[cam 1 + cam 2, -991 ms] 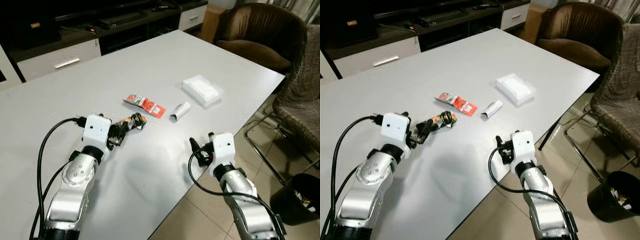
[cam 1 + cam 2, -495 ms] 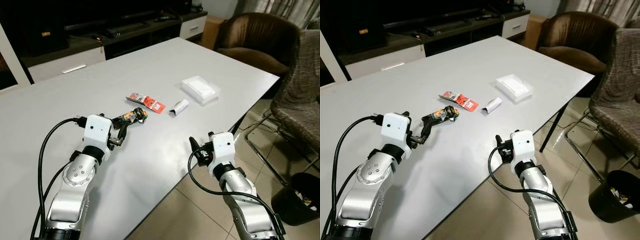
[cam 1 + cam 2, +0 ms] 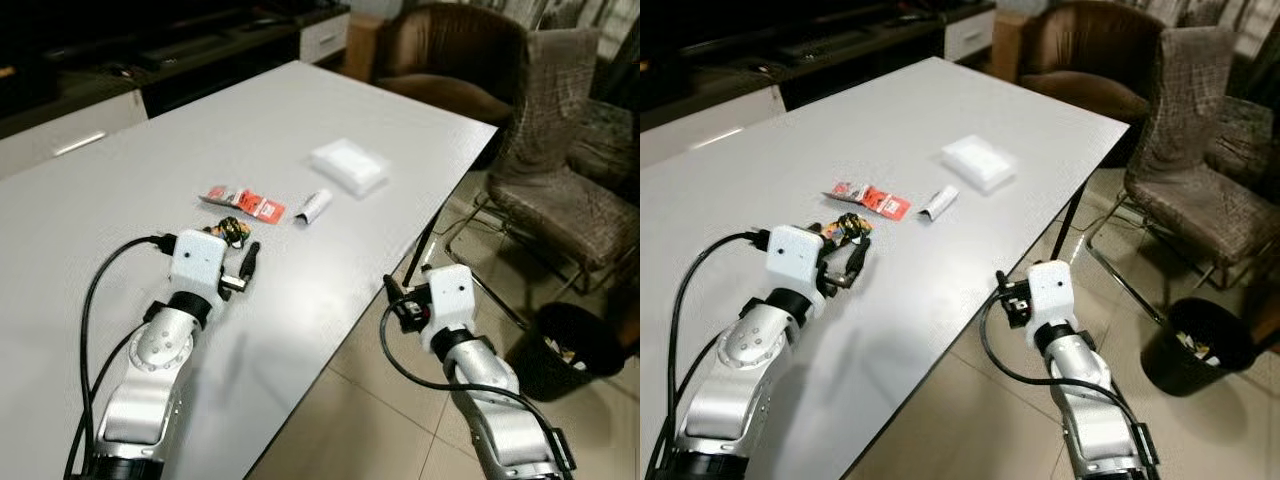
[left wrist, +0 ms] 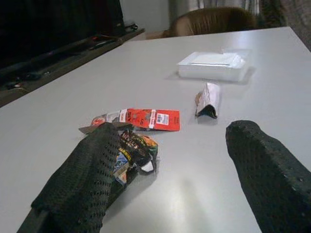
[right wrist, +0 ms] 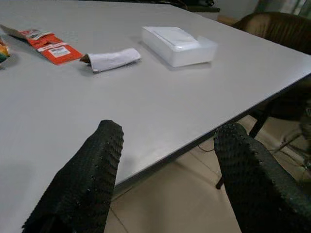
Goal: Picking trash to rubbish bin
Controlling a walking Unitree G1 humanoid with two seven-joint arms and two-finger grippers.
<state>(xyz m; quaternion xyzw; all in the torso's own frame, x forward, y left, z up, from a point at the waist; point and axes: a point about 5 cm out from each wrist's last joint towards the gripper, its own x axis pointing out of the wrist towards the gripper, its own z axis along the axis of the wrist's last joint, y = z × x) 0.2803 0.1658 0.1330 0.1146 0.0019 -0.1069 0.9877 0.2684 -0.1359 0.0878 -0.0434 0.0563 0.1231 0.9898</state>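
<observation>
The rolled white scrap [image 3: 315,205] will squash into a thin, flat piece when the robot pinches and lifts it, because the scrap has an open brown end [image 5: 86,59].
A crumpled, many-coloured wrapper [image 4: 135,151] lies on the white table [image 3: 150,160]. It lies just beyond one finger of my left gripper [image 4: 175,145], which is open and low over the tabletop. Just beyond lie a flat red wrapper [image 3: 245,203] and a rolled white scrap [image 3: 315,206]. My right gripper [image 5: 167,141] is open and empty, hovering at the table's near edge. The black rubbish bin [image 3: 570,350] stands on the floor to the right, with some litter inside.
A white plastic-wrapped pack [image 3: 348,165] lies further along the table. A patterned chair [image 3: 555,190] with metal legs stands between the table and the bin. A brown armchair [image 3: 450,60] and a dark TV cabinet [image 3: 150,60] lie beyond. Tiled floor [image 3: 350,430] shows below the table edge.
The camera has swung right and down, bringing the bin and chair further into view. The crumpled wrapper now sits closer in by my left gripper's fingers. My right arm holds its pose.
</observation>
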